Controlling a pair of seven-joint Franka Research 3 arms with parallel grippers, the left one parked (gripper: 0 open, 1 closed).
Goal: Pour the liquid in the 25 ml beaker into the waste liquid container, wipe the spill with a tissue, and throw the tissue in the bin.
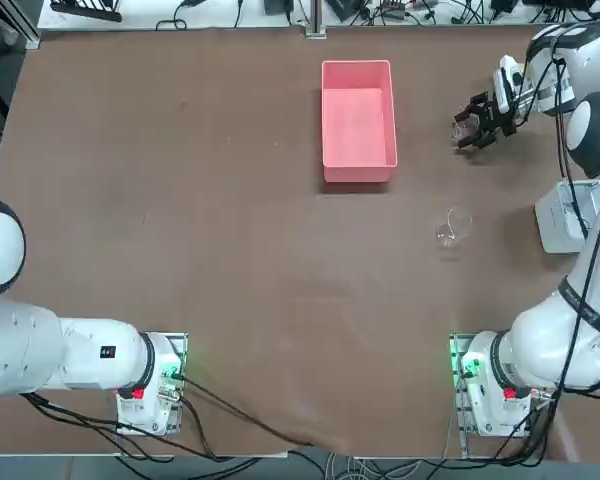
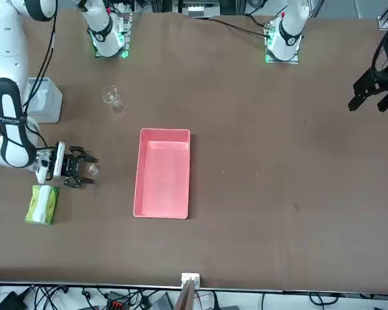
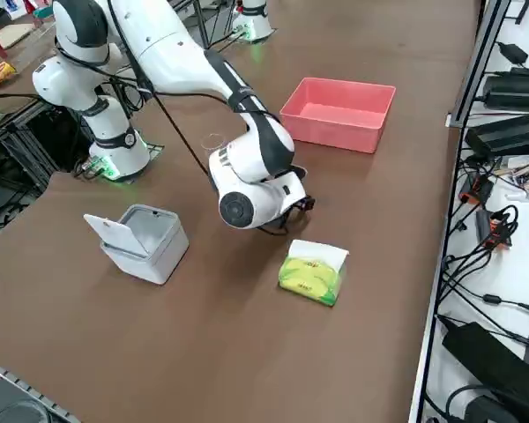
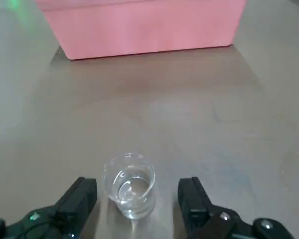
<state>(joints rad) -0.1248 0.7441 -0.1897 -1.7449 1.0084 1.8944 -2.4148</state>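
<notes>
The brown table (image 2: 124, 192) by the pink container looks dry. So I expect the 25 ml beaker (image 2: 92, 170) to spill drops there when I pour.
The 25 ml beaker (image 4: 129, 185) is a tiny clear glass with a little clear liquid in it, standing upright on the brown table. My right gripper (image 4: 137, 198) is open low over the table, with one finger on each side of the beaker and a gap on both sides. In the front view the beaker (image 2: 94, 170) sits at the tips of the gripper (image 2: 88, 170). The pink waste liquid container (image 1: 358, 120) lies beyond it, straight ahead of the fingers. The light grey bin (image 3: 141, 240) stands with its lid up. A white tissue (image 3: 318, 252) sticks out of the yellow-green pack (image 3: 311, 275).
A larger clear glass beaker (image 1: 455, 227) stands between the gripper and my right arm's base. The tissue pack (image 2: 42, 203) lies close behind the gripper's wrist. The bin (image 2: 42, 98) sits near the table's right edge, partly behind my arm.
</notes>
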